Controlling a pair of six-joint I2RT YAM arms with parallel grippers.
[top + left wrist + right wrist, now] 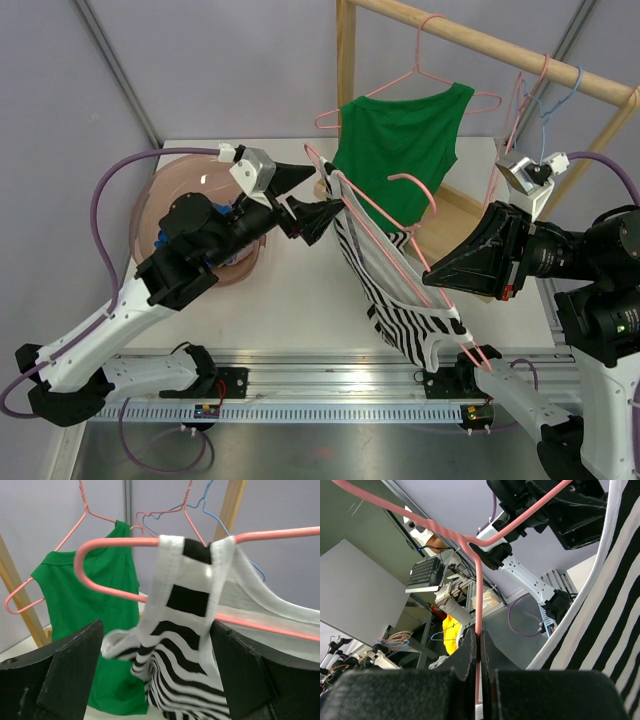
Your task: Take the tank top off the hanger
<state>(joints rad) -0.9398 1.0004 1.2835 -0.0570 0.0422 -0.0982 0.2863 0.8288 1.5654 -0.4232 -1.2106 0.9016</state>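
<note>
The striped tank top's strap (191, 572) drapes over the hanger's end, so my left gripper should hold the strap while my right gripper draws the pink hanger (388, 222) back out.
A black-and-white striped tank top (395, 290) hangs on a pink wire hanger (375, 215) held tilted in the air over the table. My right gripper (435, 275) is shut on the hanger's wire (478, 590), with the striped cloth (600, 630) beside it; its fingers (470, 650) pinch the wire. My left gripper (325, 215) is open at the top's upper shoulder. In the left wrist view the white-edged strap (190, 600) drapes over the hanger end (120, 542) and hangs between my spread left fingers (80, 650).
A green tank top (400, 140) hangs on another pink hanger from a wooden rack (480, 40) at the back. Blue and pink empty hangers (560, 100) hang at the rack's right. A pink bowl (170, 200) sits on the table at left.
</note>
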